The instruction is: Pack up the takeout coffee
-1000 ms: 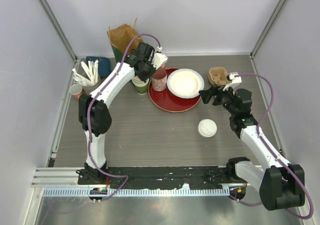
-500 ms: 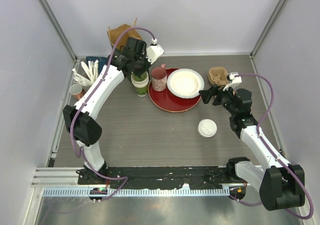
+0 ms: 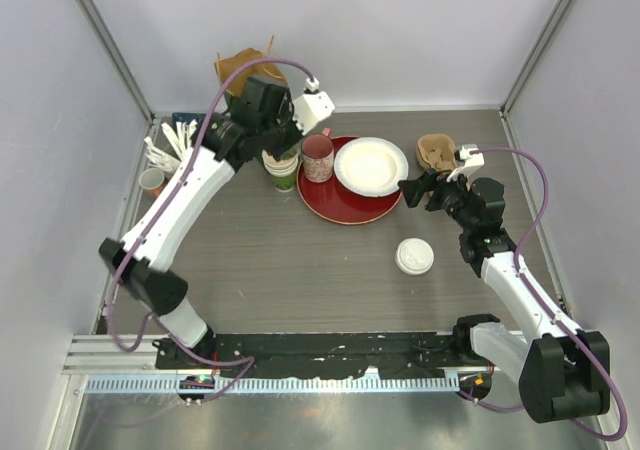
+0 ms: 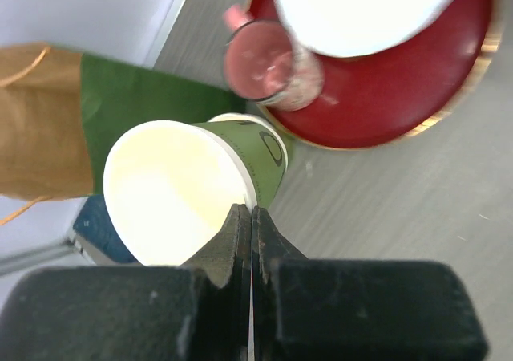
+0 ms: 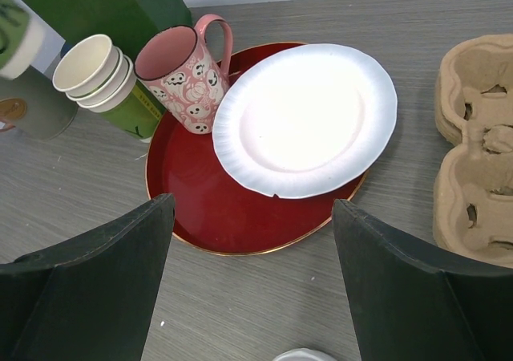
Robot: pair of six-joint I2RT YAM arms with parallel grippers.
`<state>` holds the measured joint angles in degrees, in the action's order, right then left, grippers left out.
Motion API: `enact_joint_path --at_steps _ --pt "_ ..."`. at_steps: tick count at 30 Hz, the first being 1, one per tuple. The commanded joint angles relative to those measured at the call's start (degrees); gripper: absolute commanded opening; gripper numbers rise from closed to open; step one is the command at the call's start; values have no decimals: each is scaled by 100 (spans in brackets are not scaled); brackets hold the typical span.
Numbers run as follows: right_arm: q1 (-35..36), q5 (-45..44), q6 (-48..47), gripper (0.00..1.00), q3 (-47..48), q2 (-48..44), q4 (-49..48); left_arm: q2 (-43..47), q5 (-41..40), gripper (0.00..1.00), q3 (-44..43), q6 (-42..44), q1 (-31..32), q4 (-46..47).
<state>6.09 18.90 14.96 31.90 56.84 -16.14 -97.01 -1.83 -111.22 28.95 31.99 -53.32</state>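
Note:
The green paper cup (image 4: 175, 188) is clear of the stack, so the robot's left gripper should keep going to the open table in front of the red tray (image 3: 302, 254) and let go of the cup upright there.
My left gripper (image 4: 252, 212) is shut on the rim of a green paper cup (image 4: 172, 188) with a cream inside and holds it tilted just above the stack of like cups (image 3: 284, 175), which also shows in the right wrist view (image 5: 104, 76). In the top view the left gripper (image 3: 277, 142) hangs over that stack. A round white lid (image 3: 414, 256) lies on the table at the right. My right gripper (image 3: 412, 190) is open and empty, right of the red tray and above the lid; in its own view (image 5: 252, 204) it faces the tray.
A red tray (image 3: 335, 208) holds a pink speckled mug (image 3: 318, 157) and a white paper plate (image 3: 371, 165). A brown and green paper bag (image 3: 245, 70) stands at the back. A pulp cup carrier (image 3: 436, 150) sits at the right. A holder of white stirrers (image 3: 170, 150) and a small brown cup (image 3: 152, 180) stand at the left.
My left arm has risen over the stack, with the green cup pinched at its rim and raised off the stack. The right arm has not moved.

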Motion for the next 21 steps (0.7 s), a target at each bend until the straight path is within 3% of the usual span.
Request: enact_joint_path --at_steps 1,6,11,21 --pt "-2 -26 59 84 149 -191 -109 1016 507 0 643 198 930 -732" --pt "-2 -9 112 85 273 -278 -12 1307 561 0 2100 190 1441 -498" --pt "-2 44 183 85 273 -331 -65 1395 -204 0 3052 252 2003 373" --pt "-11 62 156 84 282 -577 23 2072 472 0 4863 67 2040 1701"
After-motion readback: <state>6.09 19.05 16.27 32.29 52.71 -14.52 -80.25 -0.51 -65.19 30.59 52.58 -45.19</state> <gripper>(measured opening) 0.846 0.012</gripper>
